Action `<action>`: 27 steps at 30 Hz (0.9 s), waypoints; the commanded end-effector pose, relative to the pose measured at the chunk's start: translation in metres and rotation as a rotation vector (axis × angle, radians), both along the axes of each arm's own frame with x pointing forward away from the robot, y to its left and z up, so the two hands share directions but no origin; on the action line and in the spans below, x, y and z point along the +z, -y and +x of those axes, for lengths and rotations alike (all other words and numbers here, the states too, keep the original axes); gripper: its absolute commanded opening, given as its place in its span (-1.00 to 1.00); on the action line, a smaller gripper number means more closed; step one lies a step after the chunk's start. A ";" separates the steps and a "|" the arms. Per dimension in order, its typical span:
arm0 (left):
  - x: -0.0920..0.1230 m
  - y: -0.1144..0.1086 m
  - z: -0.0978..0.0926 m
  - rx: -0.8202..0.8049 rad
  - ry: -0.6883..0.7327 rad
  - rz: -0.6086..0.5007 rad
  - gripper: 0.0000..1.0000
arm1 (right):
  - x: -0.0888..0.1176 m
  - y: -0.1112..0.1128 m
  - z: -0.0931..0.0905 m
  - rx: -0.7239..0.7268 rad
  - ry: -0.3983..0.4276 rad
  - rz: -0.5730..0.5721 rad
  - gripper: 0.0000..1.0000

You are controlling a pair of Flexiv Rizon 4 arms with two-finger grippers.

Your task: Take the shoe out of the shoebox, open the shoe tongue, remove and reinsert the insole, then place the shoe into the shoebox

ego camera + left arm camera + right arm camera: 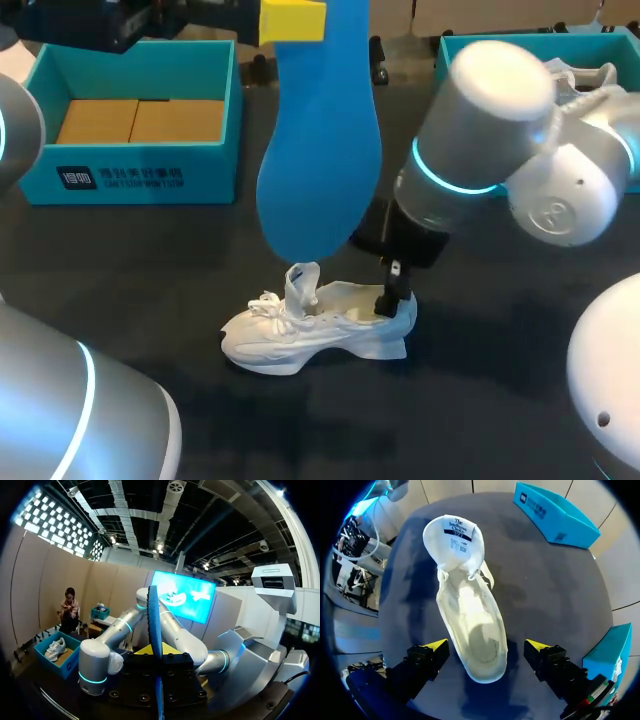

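Note:
I expect the shoe's tongue (pixel 301 288) to stay up when I turn the shoe by its eyelet edge, because the tongue stands up on its own, clear of the shoe's opening (pixel 350 301).
A white shoe (pixel 315 330) lies on the dark table, its tongue (pixel 454 540) pulled up and the inside bare. My left gripper (pixel 295 20) is raised high above it, shut on a blue insole (pixel 320 140) that hangs toe down over the shoe. In the left wrist view the insole (pixel 155 640) shows edge-on between the fingers of the left gripper (pixel 156 652). My right gripper (pixel 486 647) is open, straddling the shoe's heel (pixel 482 655) from above without touching it. In the head view the right gripper (pixel 393 295) is at the heel.
A teal shoebox (pixel 140 160) with cardboard inside stands at the back left. A second teal box (pixel 455 50) at the back right holds another white shoe, partly hidden by my right arm. Bare table lies in front of the shoe.

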State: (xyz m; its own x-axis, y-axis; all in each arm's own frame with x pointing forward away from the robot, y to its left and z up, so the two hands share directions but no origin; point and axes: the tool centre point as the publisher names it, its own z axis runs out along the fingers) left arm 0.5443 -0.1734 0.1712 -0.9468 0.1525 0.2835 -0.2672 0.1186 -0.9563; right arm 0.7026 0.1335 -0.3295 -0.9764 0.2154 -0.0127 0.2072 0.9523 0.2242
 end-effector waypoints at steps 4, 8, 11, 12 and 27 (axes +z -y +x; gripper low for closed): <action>0.001 0.001 0.001 -0.001 0.000 0.003 -1.00 | 0.001 -0.011 0.006 0.021 -0.023 -0.128 1.00; 0.001 0.001 0.001 -0.001 0.000 0.003 -1.00 | 0.007 -0.013 0.013 0.030 -0.022 -0.145 1.00; 0.001 0.001 0.001 -0.001 0.000 0.003 -1.00 | 0.011 -0.015 0.017 0.033 -0.017 -0.156 1.00; 0.001 0.001 0.001 -0.001 0.000 0.003 -1.00 | 0.012 -0.015 0.018 0.035 -0.016 -0.157 1.00; 0.001 0.001 0.001 -0.001 0.000 0.003 -1.00 | -0.023 -0.033 0.033 0.066 -0.038 -0.142 1.00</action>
